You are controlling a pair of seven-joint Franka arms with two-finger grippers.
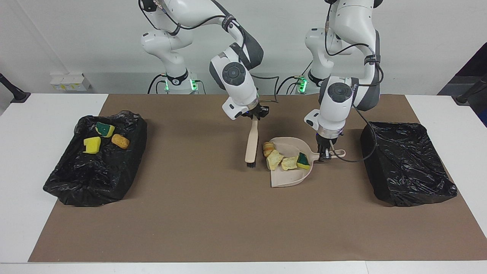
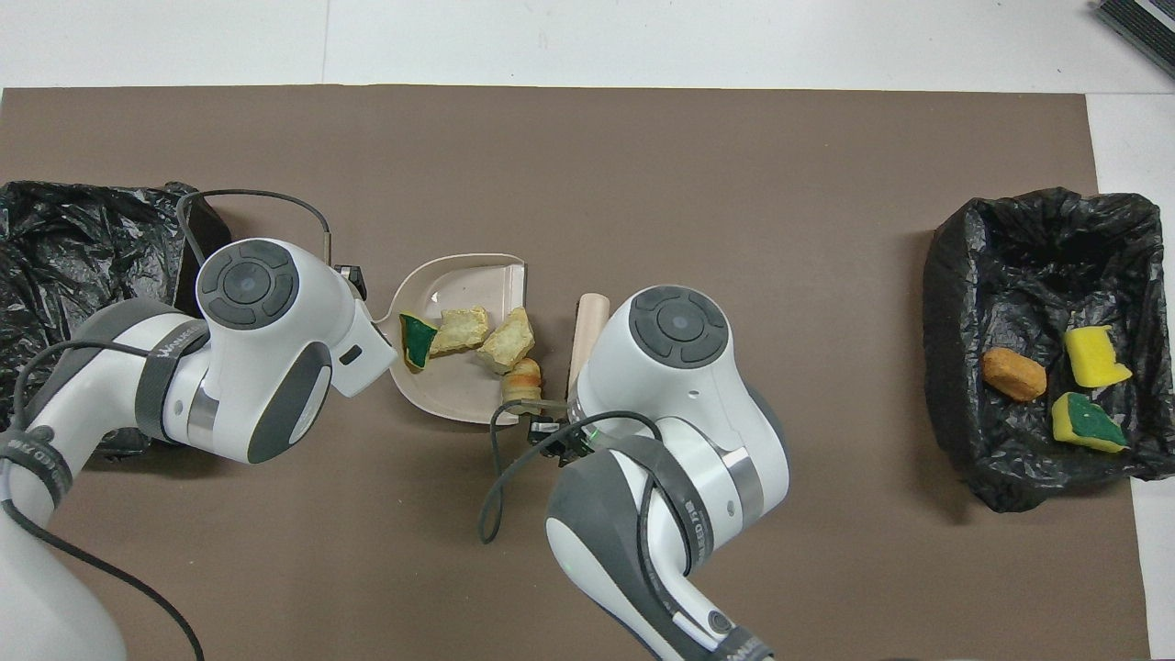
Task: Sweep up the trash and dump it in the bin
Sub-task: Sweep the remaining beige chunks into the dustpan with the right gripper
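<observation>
The orange-beige chunk (image 1: 269,148) sits at the dustpan's opening, so my right gripper should sweep it deeper (image 1: 312,157) toward the dustpan handle before my left gripper lifts the pan.
The beige dustpan (image 1: 291,179) lies on the brown mat mid-table and also shows in the overhead view (image 2: 459,275). In it are a yellow-and-green sponge (image 1: 303,161), two pale beige chunks (image 1: 274,160) and an orange-beige chunk (image 1: 268,147) at its mouth. My left gripper (image 1: 325,156) is shut on the dustpan handle (image 1: 339,153). My right gripper (image 1: 255,116) is shut on the top of the beige brush (image 1: 252,142), whose black bristles (image 1: 250,164) point down at the mat beside the pan's mouth. Three more trash pieces lie in a black-lined bin (image 1: 95,179) at the right arm's end.
That bin (image 2: 1037,229) holds a yellow sponge (image 2: 1094,356), a yellow-and-green sponge (image 2: 1088,422) and an orange-brown chunk (image 2: 1014,374). A second black-lined bin (image 1: 407,163) stands at the left arm's end, beside the dustpan handle, with nothing showing in it.
</observation>
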